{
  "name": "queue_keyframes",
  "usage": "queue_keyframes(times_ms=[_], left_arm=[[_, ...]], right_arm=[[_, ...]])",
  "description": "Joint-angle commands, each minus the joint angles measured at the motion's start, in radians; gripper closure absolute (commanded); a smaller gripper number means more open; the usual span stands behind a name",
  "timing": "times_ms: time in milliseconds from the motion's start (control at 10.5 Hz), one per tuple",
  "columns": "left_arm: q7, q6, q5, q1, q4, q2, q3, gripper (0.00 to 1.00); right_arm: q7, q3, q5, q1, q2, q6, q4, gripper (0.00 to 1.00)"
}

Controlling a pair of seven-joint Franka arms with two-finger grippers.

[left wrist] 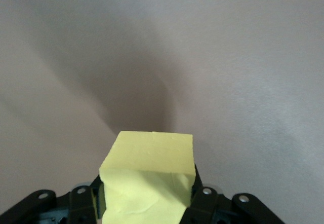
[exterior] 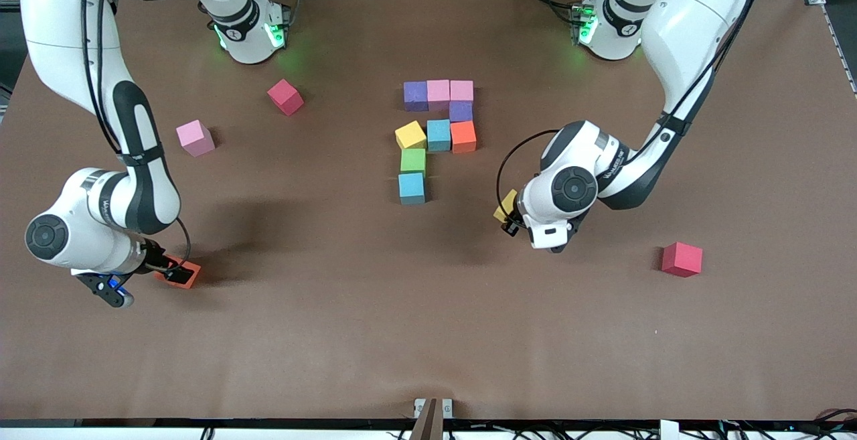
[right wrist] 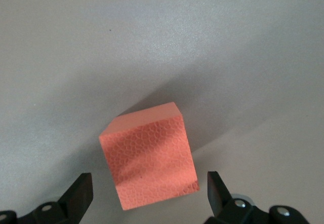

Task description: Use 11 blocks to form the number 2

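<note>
The spot (exterior: 438, 189) beside the lower sky-blue block is free, so my left gripper should move away until my right gripper puts the orange block (right wrist: 152, 158) there.
Nine blocks stand together mid-table as part of the number 2: a purple (exterior: 416, 95), pink (exterior: 438, 92), pink (exterior: 461, 90) row, a purple (exterior: 460, 111), then yellow (exterior: 410, 135), sky-blue (exterior: 438, 134), orange (exterior: 463, 136), then green (exterior: 413, 161) and sky-blue (exterior: 412, 187). My left gripper (exterior: 509, 217) (left wrist: 147, 196) is shut on a yellow block (exterior: 505, 204) (left wrist: 149, 168) over bare table beside that group. My right gripper (exterior: 175, 271) (right wrist: 149, 187) is open, its fingers (right wrist: 81, 191) either side of an orange block (exterior: 191, 270) (right wrist: 149, 155) on the table, not touching it.
A loose pale pink cube (exterior: 195, 138) lies toward the right arm's end. One crimson cube (exterior: 285, 96) sits near the right arm's base, another (exterior: 682, 259) toward the left arm's end. The table (exterior: 375, 333) is brown.
</note>
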State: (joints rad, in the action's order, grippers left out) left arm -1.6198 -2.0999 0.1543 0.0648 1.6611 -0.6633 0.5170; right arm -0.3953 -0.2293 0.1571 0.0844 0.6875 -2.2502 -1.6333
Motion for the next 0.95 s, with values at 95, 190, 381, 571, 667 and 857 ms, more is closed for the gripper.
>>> queue_keyframes(times_ms=[95, 190, 381, 571, 667, 857], left_arm=[[-0.340, -0.008, -0.001, 0.012, 0.031, 0.021, 0.029, 0.61], [-0.417, -0.009, 0.002, 0.033, 0.039, 0.022, 0.029, 0.60], [-0.549, -0.014, 0.002, 0.078, 0.037, 0.022, 0.032, 0.61], [-0.603, -0.017, 0.002, 0.087, 0.054, 0.031, 0.032, 0.61], [-0.604, -0.017, 0.002, 0.079, 0.075, 0.046, 0.032, 0.61], [-0.604, -0.035, 0.005, 0.049, 0.105, 0.080, 0.032, 0.61]], right_arm=[[0.079, 0.004, 0.006, -0.017, 0.021, -0.020, 0.021, 0.00], [0.084, 0.004, 0.004, -0.017, 0.024, -0.023, 0.021, 0.00], [0.142, 0.004, 0.004, -0.021, 0.030, -0.032, 0.021, 0.00], [0.211, 0.004, 0.006, -0.040, 0.032, -0.034, 0.021, 0.00], [0.242, 0.004, 0.006, -0.048, 0.032, -0.034, 0.020, 0.00], [0.253, 0.005, 0.007, -0.039, 0.032, -0.023, 0.015, 0.00]])
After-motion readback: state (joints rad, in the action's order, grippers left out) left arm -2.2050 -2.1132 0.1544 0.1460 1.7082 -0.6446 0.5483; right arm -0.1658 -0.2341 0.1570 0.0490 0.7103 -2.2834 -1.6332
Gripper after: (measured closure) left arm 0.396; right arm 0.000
